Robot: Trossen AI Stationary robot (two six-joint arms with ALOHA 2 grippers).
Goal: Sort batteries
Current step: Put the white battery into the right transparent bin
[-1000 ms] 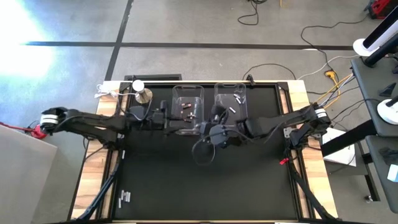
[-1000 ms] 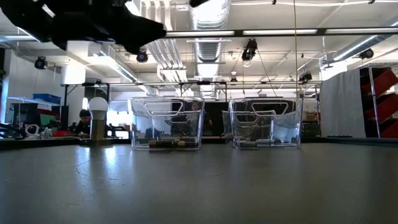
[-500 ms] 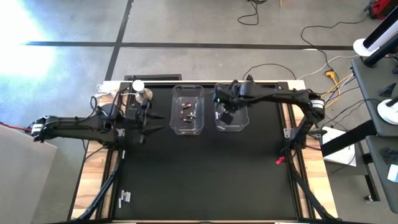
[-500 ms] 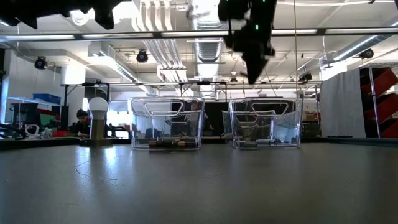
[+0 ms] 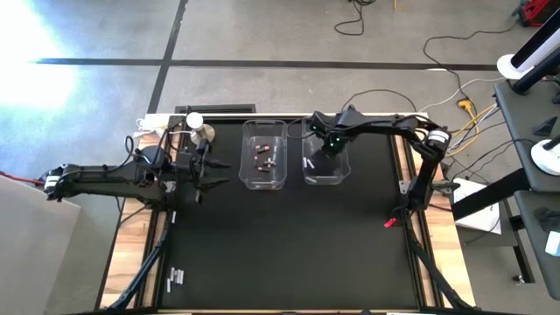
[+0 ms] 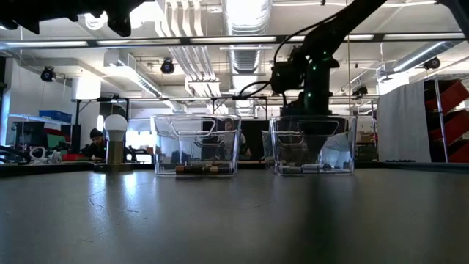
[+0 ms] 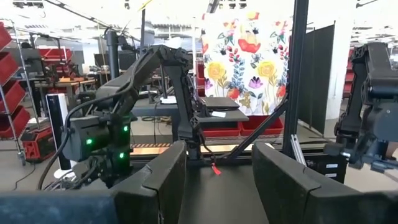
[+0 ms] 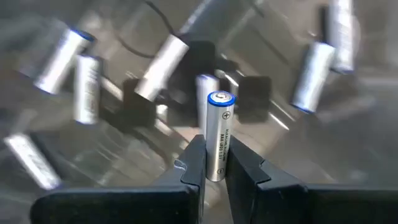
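Note:
The loose batteries [image 5: 176, 277] are a long way from my right gripper, so I should first drop the white battery it holds into the bin [image 5: 331, 178] and then reach for them with my left gripper.
Two clear bins stand at the table's far middle. The left bin [image 5: 264, 155] holds dark batteries [image 5: 262, 157]. In the right bin [image 5: 325, 166], several white batteries [image 8: 160, 66] lie on the floor. My right gripper [image 5: 331, 144] hangs over the right bin, reaching just inside its top [image 6: 308, 110], and is shut on one white battery [image 8: 219, 134]. My left gripper [image 5: 210, 171] stands open and raised at the table's left, with nothing between its fingers [image 7: 217, 180]. A few loose batteries [image 5: 175, 278] lie on the mat near the front left corner. My right gripper pinches the white battery between its two fingertips, by the end without the blue ring. The fingers come from above and point down. The battery slants up between them, with its blue-ringed end [image 8: 220, 98] turned toward the wrist camera, clear of the batteries below.
A silver post with a round white top [image 5: 198, 127] stands at the far left, beside the left bin. White cables [image 5: 149, 129] lie at that corner. The black mat [image 5: 289, 245] spreads toward the near edge.
My right gripper has swung from the table's middle toward the far edge, tipped to point down, and sunk over the right bin with the battery. My left gripper has drawn back from the left bin toward the table's left edge, then kept still.

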